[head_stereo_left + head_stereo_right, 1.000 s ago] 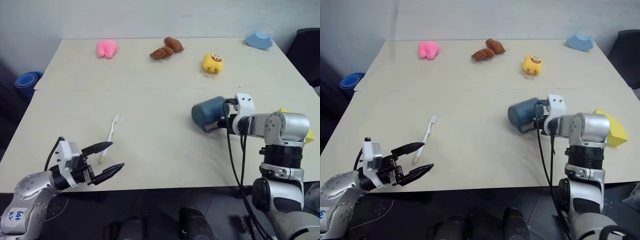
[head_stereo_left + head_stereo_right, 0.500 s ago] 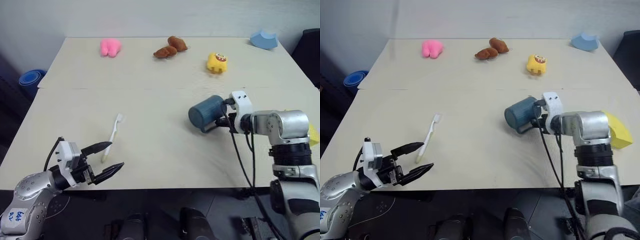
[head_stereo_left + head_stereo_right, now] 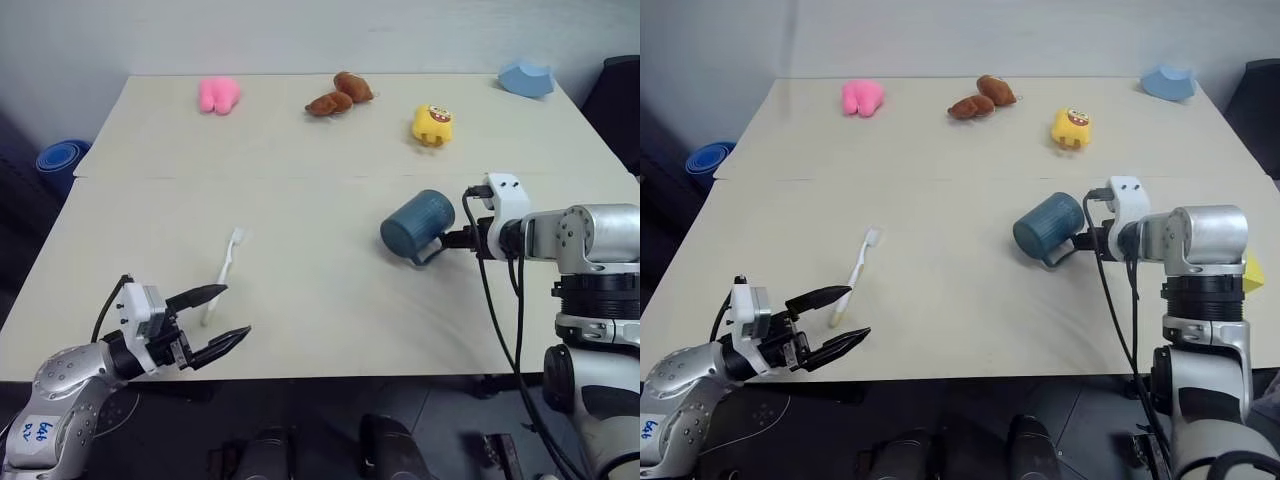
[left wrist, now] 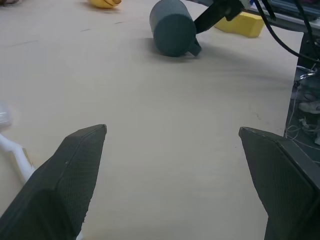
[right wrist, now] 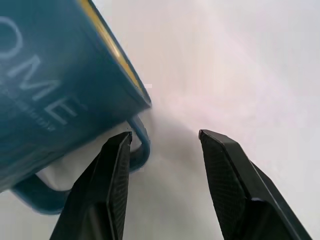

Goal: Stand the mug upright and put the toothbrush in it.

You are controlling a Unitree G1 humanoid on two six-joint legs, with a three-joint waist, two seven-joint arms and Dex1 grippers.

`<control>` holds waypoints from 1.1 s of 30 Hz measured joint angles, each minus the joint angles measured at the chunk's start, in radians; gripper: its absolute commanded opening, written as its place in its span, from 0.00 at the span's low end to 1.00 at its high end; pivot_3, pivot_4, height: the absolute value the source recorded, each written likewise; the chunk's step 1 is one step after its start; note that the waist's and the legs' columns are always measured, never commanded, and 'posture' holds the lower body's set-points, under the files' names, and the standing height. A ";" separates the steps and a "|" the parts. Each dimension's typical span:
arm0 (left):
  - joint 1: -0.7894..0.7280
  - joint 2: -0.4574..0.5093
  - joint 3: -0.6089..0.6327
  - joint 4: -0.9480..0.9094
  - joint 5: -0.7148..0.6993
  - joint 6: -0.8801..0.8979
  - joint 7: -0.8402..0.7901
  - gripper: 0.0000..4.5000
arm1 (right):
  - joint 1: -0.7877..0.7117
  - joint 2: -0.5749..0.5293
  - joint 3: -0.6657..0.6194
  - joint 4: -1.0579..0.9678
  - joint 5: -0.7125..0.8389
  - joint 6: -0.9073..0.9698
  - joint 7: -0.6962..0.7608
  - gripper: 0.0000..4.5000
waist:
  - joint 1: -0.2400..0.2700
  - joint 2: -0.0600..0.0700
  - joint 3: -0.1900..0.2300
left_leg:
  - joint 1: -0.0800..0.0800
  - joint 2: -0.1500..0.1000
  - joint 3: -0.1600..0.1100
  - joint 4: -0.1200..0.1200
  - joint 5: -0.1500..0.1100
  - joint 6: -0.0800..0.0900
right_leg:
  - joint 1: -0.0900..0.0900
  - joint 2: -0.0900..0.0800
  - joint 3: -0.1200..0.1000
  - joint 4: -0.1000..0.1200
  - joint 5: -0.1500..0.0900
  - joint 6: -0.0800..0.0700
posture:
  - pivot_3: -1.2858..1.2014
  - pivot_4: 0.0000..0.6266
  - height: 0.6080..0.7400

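The mug's handle is partly between my right gripper's open fingers, with one finger at its loop, so I should close on the handle and grip it before tipping the mug upright.
The dark teal mug lies on its side right of the table's middle, with its base toward my left arm and its thin handle low at the side. My right gripper sits just right of the mug, open; the handle's loop is at one finger and part of it shows between the two fingers. The white toothbrush lies flat at the left. My left gripper hovers open near the front edge, over the brush's handle end.
Along the far side lie a pink toy, a brown toy, a yellow toy and a blue piece. A yellow block sits behind my right arm. A seam crosses the table.
My right gripper has opened off the mug's handle and drawn slightly right and up. The mug stays on its side, barely shifted. The left arm has not moved.
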 measured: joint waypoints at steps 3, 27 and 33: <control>0.002 -0.011 -0.011 0.000 0.005 -0.003 0.000 1.00 | 0.005 0.112 -0.082 -0.109 -0.005 0.149 -0.094 0.49 | -0.002 0.000 0.000 | 0.000 0.000 0.000 0.000 0.000 0.000 | 0.000 0.000 0.000 0.001 0.000 0.000 | 0.52 0.24 1.00; 0.045 -0.037 0.004 -0.030 0.006 -0.030 0.044 1.00 | 0.149 0.097 -0.026 -0.189 0.065 -0.270 0.126 0.01 | -0.003 -0.003 -0.002 | 0.001 0.000 0.001 -0.003 0.000 0.001 | 0.000 0.000 0.001 -0.002 0.000 0.000 | 0.52 0.24 1.00; 0.025 -0.040 0.014 -0.025 0.003 -0.029 0.060 1.00 | 0.221 0.189 0.084 -0.177 -0.058 -1.003 0.212 0.01 | -0.009 -0.002 -0.002 | 0.004 0.000 0.005 -0.004 0.000 0.000 | 0.000 0.000 0.001 -0.002 0.000 0.000 | 0.52 0.24 1.00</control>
